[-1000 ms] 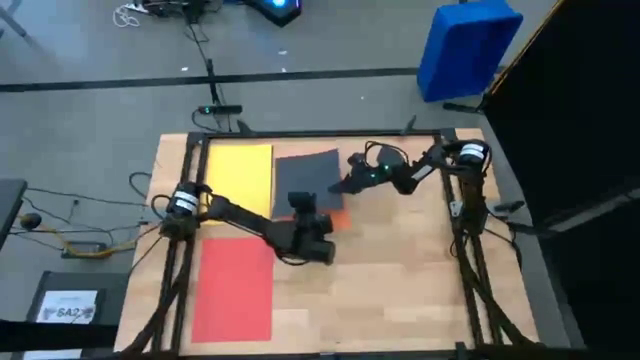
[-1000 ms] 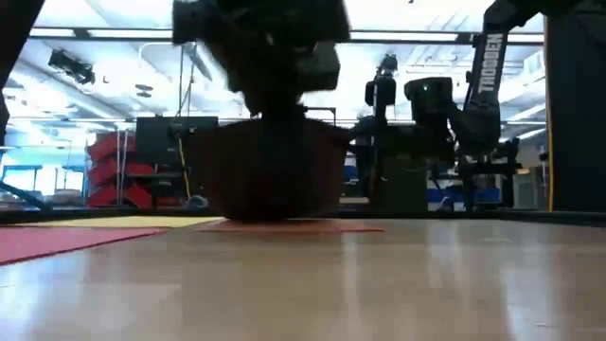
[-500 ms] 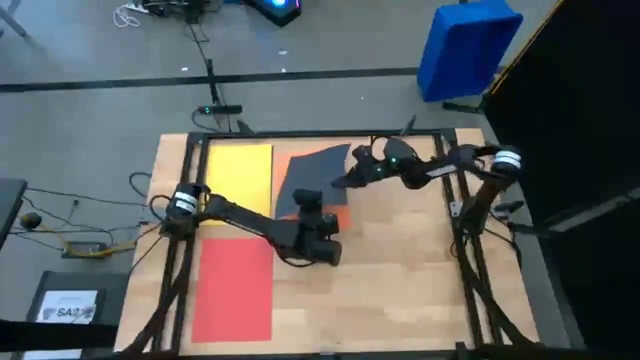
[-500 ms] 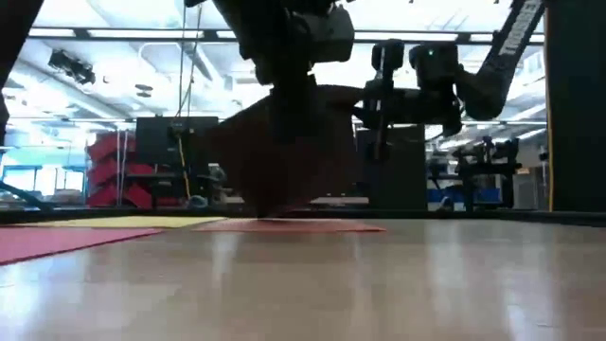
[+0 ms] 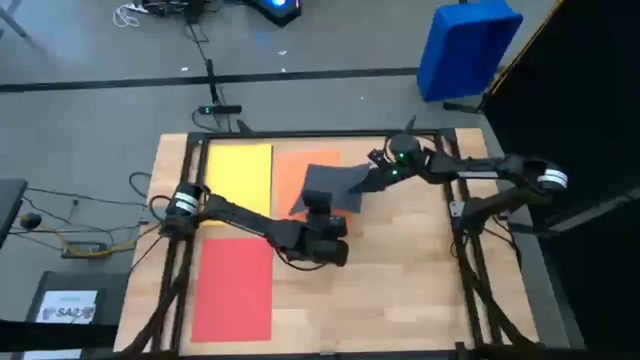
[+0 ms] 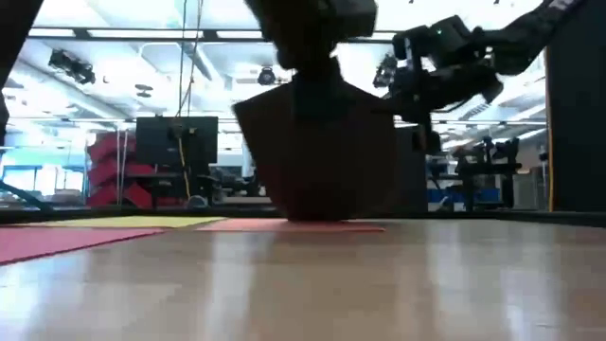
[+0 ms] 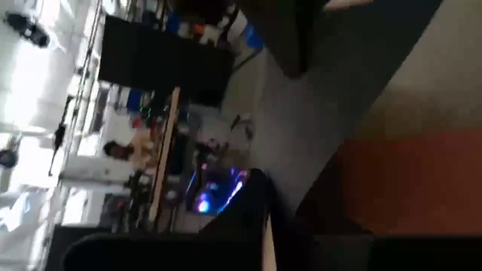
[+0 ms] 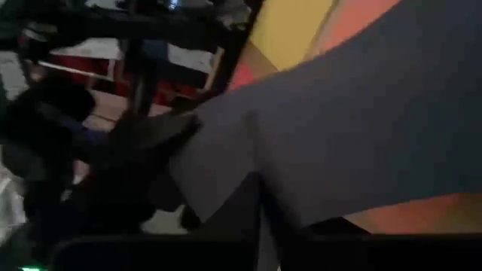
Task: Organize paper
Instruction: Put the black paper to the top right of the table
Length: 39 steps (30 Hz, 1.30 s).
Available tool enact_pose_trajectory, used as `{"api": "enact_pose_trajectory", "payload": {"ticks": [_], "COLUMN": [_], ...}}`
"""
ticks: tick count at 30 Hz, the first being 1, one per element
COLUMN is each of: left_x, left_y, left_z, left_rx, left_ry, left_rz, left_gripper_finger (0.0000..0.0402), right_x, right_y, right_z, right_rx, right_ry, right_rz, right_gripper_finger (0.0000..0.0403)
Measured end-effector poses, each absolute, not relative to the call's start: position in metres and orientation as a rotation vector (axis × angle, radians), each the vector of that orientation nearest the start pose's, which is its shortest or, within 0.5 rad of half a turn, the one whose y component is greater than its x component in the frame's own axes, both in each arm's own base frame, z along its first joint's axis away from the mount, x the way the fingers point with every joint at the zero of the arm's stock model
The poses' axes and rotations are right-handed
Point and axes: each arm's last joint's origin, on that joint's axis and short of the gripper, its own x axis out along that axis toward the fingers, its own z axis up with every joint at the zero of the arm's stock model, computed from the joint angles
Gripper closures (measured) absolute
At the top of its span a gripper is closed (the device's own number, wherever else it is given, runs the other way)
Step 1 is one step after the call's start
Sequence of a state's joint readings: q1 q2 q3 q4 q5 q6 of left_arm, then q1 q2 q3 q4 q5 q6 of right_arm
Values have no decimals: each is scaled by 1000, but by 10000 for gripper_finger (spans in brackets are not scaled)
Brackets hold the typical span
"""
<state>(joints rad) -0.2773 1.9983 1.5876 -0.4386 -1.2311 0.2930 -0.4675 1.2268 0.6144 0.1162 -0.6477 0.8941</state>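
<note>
I should let my left gripper release the dark grey sheet (image 5: 328,181), since it hangs over the orange sheet, and my right gripper lay it on clear wood (image 5: 409,197) alongside.
Four sheets of paper show in the high view. A yellow sheet (image 5: 240,178) and an orange sheet (image 5: 300,168) lie flat at the table's far left. A red sheet (image 5: 232,290) lies flat near the front left. A dark grey sheet (image 5: 330,185) is raised over the orange one between my two grippers. My left gripper (image 5: 320,207) is shut on its near edge. My right gripper (image 5: 376,180) is shut on its right end. In the low view the grey sheet (image 6: 322,152) stands steeply; whether its lower edge touches the orange sheet (image 6: 294,225), I cannot tell. My left gripper pinches the dark grey sheet's near edge (image 7: 301,199) between its two fingers, coming from the table's near left, almost level. The sheet rises away from the fingers over the orange sheet (image 7: 407,181). My right gripper pinches the grey sheet's right edge (image 8: 248,162) between its two fingers, reaching in from the table's right, slanting slightly down. The sheet spreads away from the fingers, bowed, above the orange sheet (image 8: 361,22).
The table's right half and near middle are bare wood (image 5: 400,280). A black frame rail (image 5: 320,133) runs along the far edge. On the floor beyond the table are a blue bin (image 5: 468,45) and, at the near left, a dark box with a white label (image 5: 68,305).
Both grippers have risen, holding the dark grey sheet. My right gripper has swung toward the table's right edge; my left has gone slightly right. The grey sheet has been lifted off the orange sheet, tipped up and drawn rightward, uncovering the orange sheet.
</note>
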Motion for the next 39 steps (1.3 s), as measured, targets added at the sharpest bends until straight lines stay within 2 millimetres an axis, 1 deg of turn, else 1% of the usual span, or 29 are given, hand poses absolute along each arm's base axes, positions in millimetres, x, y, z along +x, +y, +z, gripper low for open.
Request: {"api": "enact_pose_trajectory", "payload": {"ticks": [5,9,12,16,20,25,30,35,39], "left_x": [428,429,429,429,428,427,427,428,428], "left_y": [-102,-107,-110,-115,-119,-122,-122,-123,-124], "left_z": [254,256,255,256,255,255,255,254,254], "left_rx": [883,883,877,864,868,873,872,858,841], "left_ry": [724,705,698,683,681,682,682,676,671], "left_rz": [717,673,643,609,596,590,588,538,503], "left_gripper_finger": [402,402,402,402,402,402,402,402,402], "right_x": [209,193,181,167,153,139,134,131,126], "right_y": [-87,-77,-70,-62,-54,-47,-38,-26,-16], "right_z": [225,231,236,247,254,254,253,247,242], "right_rx": [1133,1149,1170,1196,1204,1186,1187,1235,1263], "right_ry": [536,592,628,610,611,654,715,836,951], "right_rz": [-73,-93,-63,-17,7,6,31,39,23], "right_gripper_finger": [403,403,403,400,382,332,258,185,143]}}
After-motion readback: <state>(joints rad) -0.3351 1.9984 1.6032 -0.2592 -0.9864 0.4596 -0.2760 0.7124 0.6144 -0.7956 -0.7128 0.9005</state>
